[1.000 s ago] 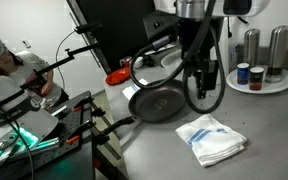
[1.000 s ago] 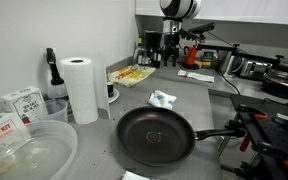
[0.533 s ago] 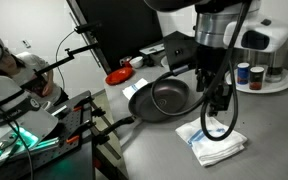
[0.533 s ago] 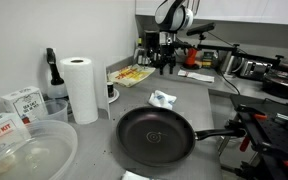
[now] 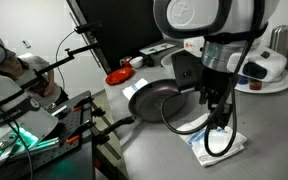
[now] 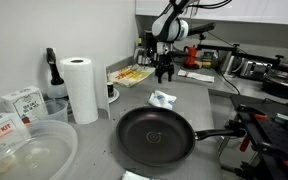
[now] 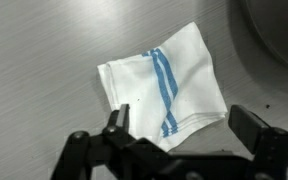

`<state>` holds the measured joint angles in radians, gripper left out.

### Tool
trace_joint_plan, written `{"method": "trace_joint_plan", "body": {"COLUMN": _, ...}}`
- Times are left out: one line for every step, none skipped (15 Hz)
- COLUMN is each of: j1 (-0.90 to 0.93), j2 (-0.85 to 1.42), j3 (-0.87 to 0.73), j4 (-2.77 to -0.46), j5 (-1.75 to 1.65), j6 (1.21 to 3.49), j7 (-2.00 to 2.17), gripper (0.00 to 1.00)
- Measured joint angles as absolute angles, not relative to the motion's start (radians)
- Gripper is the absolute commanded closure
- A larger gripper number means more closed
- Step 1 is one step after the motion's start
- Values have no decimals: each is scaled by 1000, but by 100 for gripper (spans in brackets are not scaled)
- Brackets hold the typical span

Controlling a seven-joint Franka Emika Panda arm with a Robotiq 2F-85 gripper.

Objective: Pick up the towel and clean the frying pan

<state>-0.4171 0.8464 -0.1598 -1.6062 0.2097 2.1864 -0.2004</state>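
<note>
I should keep lowering my gripper until it pinches the striped cloth (image 7: pixel 170 122), because my open fingers are on both sides of the towel's blue stripes (image 7: pixel 165 88), clear of the frying pan.
The white towel with thin blue stripes lies loosely folded on the grey counter in both exterior views (image 5: pixel 220 143) (image 6: pixel 163 99) and fills the middle of the wrist view (image 7: pixel 164 85). The black frying pan (image 5: pixel 160 99) (image 6: pixel 156 134) sits beside it, with its long handle (image 6: pixel 216 134) pointing sideways. Its rim shows at the wrist view's top right (image 7: pixel 281 30). My gripper (image 5: pixel 217 116) (image 6: pixel 164 71) (image 7: pixel 182 124) hangs open and empty just above the towel. Its two fingers stand on either side of the towel's near corner without touching it.
A tall paper towel roll (image 6: pixel 81 88), a clear plastic container (image 6: pixel 26 155) and boxes stand near one counter end. A small red dish (image 5: pixel 117 76) lies behind the pan. A round tray with shakers (image 5: pixel 255 83) is at the back. Camera gear (image 5: pixel 34 110) crowds the counter's edge.
The arm has come down toward the towel. The gripper has stayed open. The towel and the pan have not moved.
</note>
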Motion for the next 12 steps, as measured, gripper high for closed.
{"method": "trace_joint_plan", "body": {"j1": -417, "j2": 858, "j3": -159, "j4": -1600, "j5": 210, "j6": 2186, "j7": -195, "gripper": 0}}
{"method": "trace_joint_plan", "body": {"j1": -417, "j2": 868, "j3": -158, "j4": -1594, "j5": 210, "j6": 2186, "j7": -191, "gripper": 0}}
{"method": "trace_joint_plan", "body": {"j1": -417, "j2": 878, "j3": -157, "j4": -1589, "j5": 210, "j6": 2186, "j7": -186, "gripper": 0}}
{"method": "trace_joint_plan", "body": {"j1": -417, "j2": 887, "j3": -155, "j4": -1584, "j5": 210, "j6": 2186, "j7": -181, "gripper": 0}}
{"method": "trace_joint_plan", "body": {"j1": -417, "j2": 897, "j3": -153, "j4": -1580, "j5": 210, "j6": 2186, "j7": -178, "gripper": 0}}
{"method": "trace_joint_plan", "body": {"j1": -417, "j2": 906, "j3": -150, "j4": -1577, "j5": 210, "j6": 2186, "j7": -176, "gripper": 0}}
{"method": "trace_joint_plan", "body": {"j1": -417, "j2": 916, "j3": -148, "j4": -1572, "j5": 210, "j6": 2187, "j7": -175, "gripper": 0}}
{"method": "trace_joint_plan", "body": {"j1": -417, "j2": 927, "j3": -145, "j4": -1567, "j5": 210, "j6": 2190, "j7": -174, "gripper": 0}}
{"method": "trace_joint_plan", "body": {"j1": -416, "j2": 938, "j3": -142, "j4": -1561, "j5": 209, "j6": 2196, "j7": -173, "gripper": 0}}
{"method": "trace_joint_plan", "body": {"j1": -416, "j2": 951, "j3": -140, "j4": -1553, "j5": 209, "j6": 2203, "j7": -173, "gripper": 0}}
{"method": "trace_joint_plan", "body": {"j1": -415, "j2": 963, "j3": -137, "j4": -1546, "j5": 208, "j6": 2213, "j7": -173, "gripper": 0}}
{"method": "trace_joint_plan", "body": {"j1": -414, "j2": 975, "j3": -135, "j4": -1537, "j5": 208, "j6": 2222, "j7": -173, "gripper": 0}}
